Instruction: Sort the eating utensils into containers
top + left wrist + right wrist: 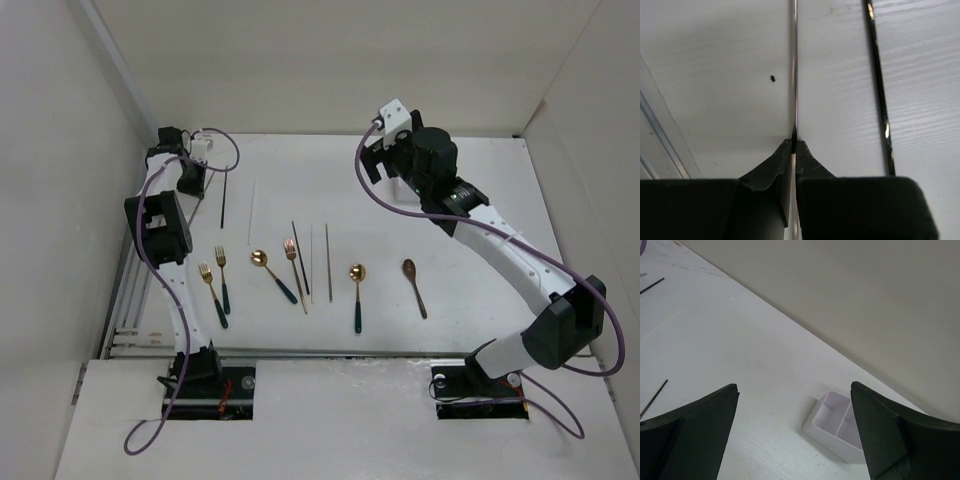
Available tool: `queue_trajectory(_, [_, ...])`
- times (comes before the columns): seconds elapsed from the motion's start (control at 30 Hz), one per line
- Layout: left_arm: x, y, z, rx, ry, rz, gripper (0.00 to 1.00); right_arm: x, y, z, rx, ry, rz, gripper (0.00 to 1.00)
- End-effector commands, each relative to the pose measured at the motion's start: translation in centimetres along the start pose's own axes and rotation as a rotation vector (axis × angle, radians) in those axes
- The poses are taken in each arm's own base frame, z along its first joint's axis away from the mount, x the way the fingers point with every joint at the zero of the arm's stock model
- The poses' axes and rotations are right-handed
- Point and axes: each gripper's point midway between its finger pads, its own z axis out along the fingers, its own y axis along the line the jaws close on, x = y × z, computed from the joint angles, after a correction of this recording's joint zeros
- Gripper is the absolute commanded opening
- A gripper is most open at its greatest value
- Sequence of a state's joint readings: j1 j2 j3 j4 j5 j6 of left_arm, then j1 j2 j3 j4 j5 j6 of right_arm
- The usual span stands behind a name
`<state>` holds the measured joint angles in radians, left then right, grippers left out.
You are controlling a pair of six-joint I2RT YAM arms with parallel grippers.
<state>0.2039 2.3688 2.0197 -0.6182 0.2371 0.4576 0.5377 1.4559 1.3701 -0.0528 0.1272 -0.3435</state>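
Note:
The silvery chopstick (794, 60) is free on both sides of my left gripper's fingers. My open right gripper should keep going toward the chopstick (795, 107) and close beside those fingers.
My left gripper (794, 142) is shut on a thin silvery chopstick (794, 65) that runs straight away along the table. A dark chopstick (879, 85) lies beside it on the right. In the top view the left gripper (192, 180) is at the far left, next to a dark chopstick (224, 200) and a pale one (251, 210). My right gripper (795, 387) is open and empty, held above the white divided box (837, 427). In the top view the right gripper (385, 165) is at the far middle and its arm hides the box.
A row lies across the table's middle: two gold forks (214, 285), a gold spoon (272, 275), a copper fork (295, 268), three chopsticks (311, 255), another gold spoon (357, 290) and a brown spoon (415, 287). Walls close in the left, back and right.

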Motion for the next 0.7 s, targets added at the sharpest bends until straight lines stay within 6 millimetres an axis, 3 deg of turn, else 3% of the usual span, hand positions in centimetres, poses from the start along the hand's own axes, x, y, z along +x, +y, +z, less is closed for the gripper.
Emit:
queue_trajectory(0.0, [-4.0, -1.8, -5.0, 0.066, -0.106, -0.036, 0.0, -3.3, 0.7, -0.2, -0.05, -0.088, 0.005, 1.0])
queue_trajectory(0.03, [-5.1, -1.9, -6.3, 0.066, -0.143, -0.04, 0.0, -3.3, 1.0, -0.2, -0.064, -0.092, 0.014, 1.0])
queue_trajectory(0.07, [-7.4, -1.9, -9.2, 0.051, -0.227, -0.017, 0.0, -3.2, 1.9, 0.0, -0.089, -0.091, 0.022, 1.0])
queue_trajectory(0.13, [-9.6, -2.5, -12.4, 0.064, -0.323, -0.015, 0.0, -4.6, 2.7, -0.2, -0.125, -0.123, 0.04, 1.0])
queue_trajectory(0.17, [-10.7, -3.1, -15.3, 0.065, -0.384, -0.005, 0.0, -4.2, 3.1, 0.1, -0.143, -0.117, 0.051, 1.0])
queue_trajectory(0.23, [-11.4, -4.2, -17.6, 0.099, -0.435, 0.017, 0.0, -4.8, 4.3, 0.1, -0.203, -0.133, 0.096, 1.0])
queue_trajectory(0.37, [-13.0, -9.2, -22.8, 0.188, -0.537, 0.065, 0.0, -5.5, 7.3, 0.5, -0.344, -0.148, 0.173, 1.0])
queue_trajectory(0.4, [-13.9, -10.9, -25.7, 0.223, -0.597, 0.05, 0.0, -6.1, 7.7, 0.6, -0.364, -0.162, 0.192, 1.0])
queue_trajectory(0.47, [-14.8, -13.5, -28.0, 0.308, -0.665, 0.059, 0.0, -7.0, 9.6, 0.6, -0.447, -0.191, 0.242, 1.0])
queue_trajectory(0.5, [-15.2, -14.9, -30.8, 0.327, -0.723, 0.074, 0.0, -7.7, 10.4, 0.3, -0.474, -0.211, 0.258, 1.0])
queue_trajectory(0.53, [-15.8, -16.8, -31.8, 0.371, -0.76, 0.07, 0.0, -8.3, 10.5, 0.6, -0.476, -0.221, 0.305, 1.0])
queue_trajectory(0.6, [-16.0, -19.2, -34.2, 0.432, -0.823, 0.092, 0.0, -11.1, 11.1, 0.0, -0.495, -0.305, 0.356, 1.0])
queue_trajectory(0.63, [-15.9, -21.2, -36.9, 0.465, -0.878, 0.125, 0.0, -12.0, 11.3, -0.1, -0.513, -0.338, 0.382, 1.0])
queue_trajectory(0.67, [-16.0, -22.2, -37.4, 0.494, -0.912, 0.133, 0.0, -14.8, 10.9, -0.9, -0.541, -0.445, 0.428, 1.0])
